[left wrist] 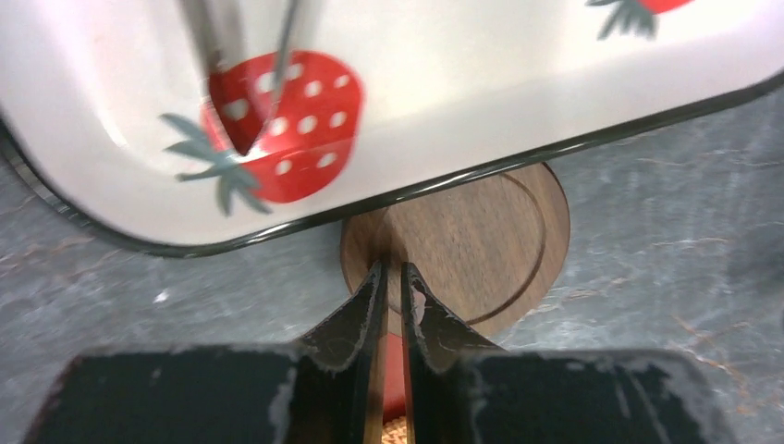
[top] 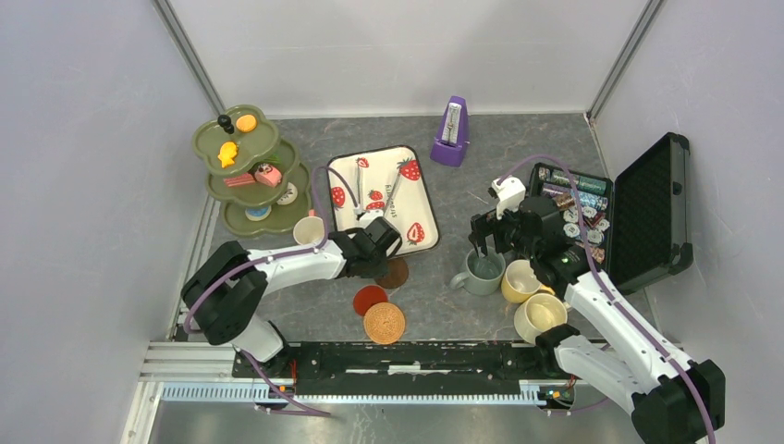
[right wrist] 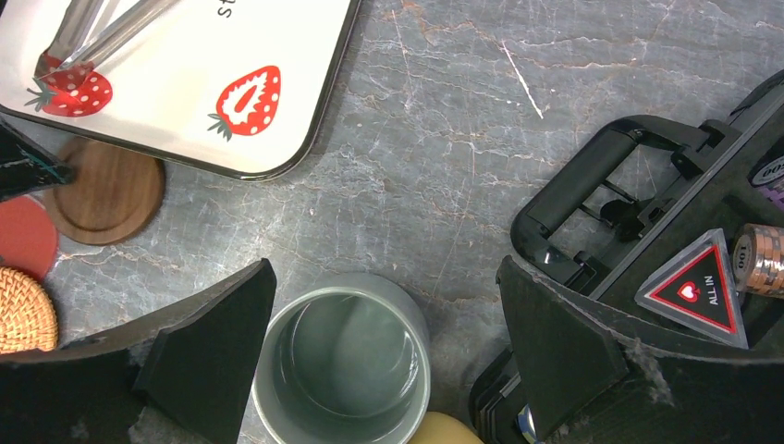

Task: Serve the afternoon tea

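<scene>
With the brown wooden coaster point(top: 397, 273) flat against the strawberry tray's rim point(left wrist: 453, 179), my left gripper should slide it clear first, then take it anew near the pale pink mug.
My left gripper point(top: 377, 252) is shut, its tips point(left wrist: 392, 277) over the left part of a brown wooden coaster point(left wrist: 471, 245) that lies flat against the strawberry tray's rim point(left wrist: 444, 180). A red coaster point(top: 369, 299) and a woven coaster point(top: 385, 323) lie nearer the arms. My right gripper point(right wrist: 384, 268) is open wide above the grey-green mug point(right wrist: 344, 361), holding nothing. A yellow mug point(top: 520, 280) and a cream mug point(top: 539, 316) stand beside the grey-green one. A pale mug point(top: 309, 229) stands by the olive-green tiered stand point(top: 277, 222), which holds small toys point(top: 227, 153).
The strawberry tray point(top: 421, 190) holds metal tongs point(top: 370, 190). A purple metronome point(top: 450, 134) stands at the back. An open black case point(top: 647, 213) of poker chips lies at the right, close to my right gripper. Grey walls enclose the table.
</scene>
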Tool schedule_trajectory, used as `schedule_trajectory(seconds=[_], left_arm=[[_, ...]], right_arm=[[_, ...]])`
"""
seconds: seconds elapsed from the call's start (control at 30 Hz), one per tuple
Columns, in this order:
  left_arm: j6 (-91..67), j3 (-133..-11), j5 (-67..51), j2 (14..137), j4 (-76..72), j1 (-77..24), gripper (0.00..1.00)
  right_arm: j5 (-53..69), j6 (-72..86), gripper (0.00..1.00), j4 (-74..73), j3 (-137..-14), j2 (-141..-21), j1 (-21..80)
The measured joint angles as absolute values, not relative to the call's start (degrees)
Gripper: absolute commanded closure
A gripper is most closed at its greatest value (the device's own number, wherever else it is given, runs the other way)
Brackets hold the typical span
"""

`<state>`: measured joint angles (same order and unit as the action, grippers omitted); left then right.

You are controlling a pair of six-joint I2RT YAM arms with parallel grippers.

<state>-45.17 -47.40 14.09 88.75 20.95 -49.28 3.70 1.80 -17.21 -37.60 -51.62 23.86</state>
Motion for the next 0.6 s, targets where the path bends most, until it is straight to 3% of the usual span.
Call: schedule_trajectory(seconds=[0.6], left_arm=[[-54.28,-42.33,26.98,80.79,40.69,-45.69,0.78]], right_arm=[[4.38,1.80,0.02,-16.32,-35.70,-51.59,23.86]])
